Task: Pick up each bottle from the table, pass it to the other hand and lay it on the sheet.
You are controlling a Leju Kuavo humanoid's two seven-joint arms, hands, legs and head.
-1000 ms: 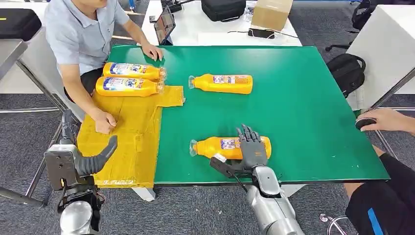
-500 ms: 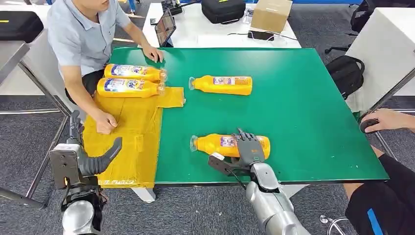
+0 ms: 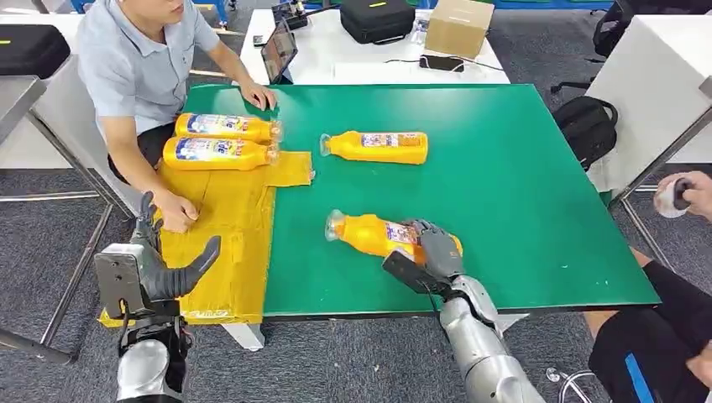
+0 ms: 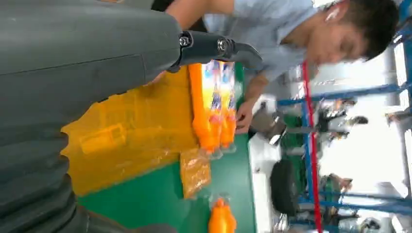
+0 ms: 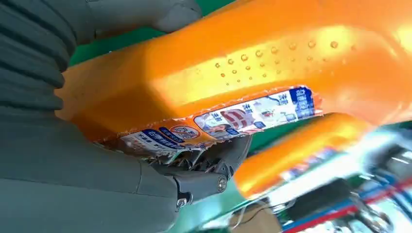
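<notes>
The orange bottle (image 3: 365, 233) has its small-print label (image 3: 401, 234) facing up. The bottle's hidden blue label will come into view when I turn the bottle over onto the sheet.
My right hand (image 3: 434, 252) grips an orange bottle (image 3: 374, 234) near the front edge of the green table (image 3: 520, 185); the bottle's neck end is tilted up off the surface. The right wrist view shows the same orange bottle (image 5: 252, 73) close up with my right hand (image 5: 87, 160) wrapped around its label. Another orange bottle (image 3: 375, 147) lies further back on the table. Two orange bottles (image 3: 220, 140) lie side by side on the yellow sheet (image 3: 227, 243). My left hand (image 3: 172, 273) hovers open off the table's left front corner, fingers spread. Those two bottles (image 4: 214, 111) also appear in the left wrist view.
A person in a light blue shirt (image 3: 143, 59) sits at the table's left side, one hand (image 3: 179, 210) on the yellow sheet, the other at the far edge. Another person's hand (image 3: 684, 193) is at the right. A white table behind holds a cardboard box (image 3: 458, 25) and black bag.
My right hand has closed around the near bottle and lifted it, tilting its neck up. The view shifted slightly. The person at the right raised a hand.
</notes>
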